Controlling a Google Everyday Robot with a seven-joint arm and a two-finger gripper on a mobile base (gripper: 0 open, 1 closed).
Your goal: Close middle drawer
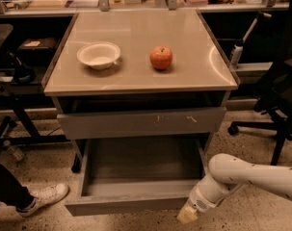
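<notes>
My gripper is at the end of the middle drawer's front panel (pixel 185 202), so it should move inward, nearer to the panel's middle (pixel 165 204), and push the drawer in from there.
The middle drawer (pixel 131 206) is a wide, shallow grey drawer pulled far out of the cabinet, its plain front panel low in the view and its inside bare. My gripper (pixel 188 215) hangs at the end of the white arm (pixel 251 177), right at the drawer front's right end, at the bottom edge of the view. Above it the upper drawer front (pixel 140 122), with pale scratch marks, stands slightly out from the cabinet.
A white bowl (pixel 99 55) and a red apple (pixel 161 57) sit on the cabinet top (pixel 193 71). An office chair (pixel 280 105) stands at the right. A person's shoe (pixel 42 197) is on the floor at the left. Shelving legs stand at the left.
</notes>
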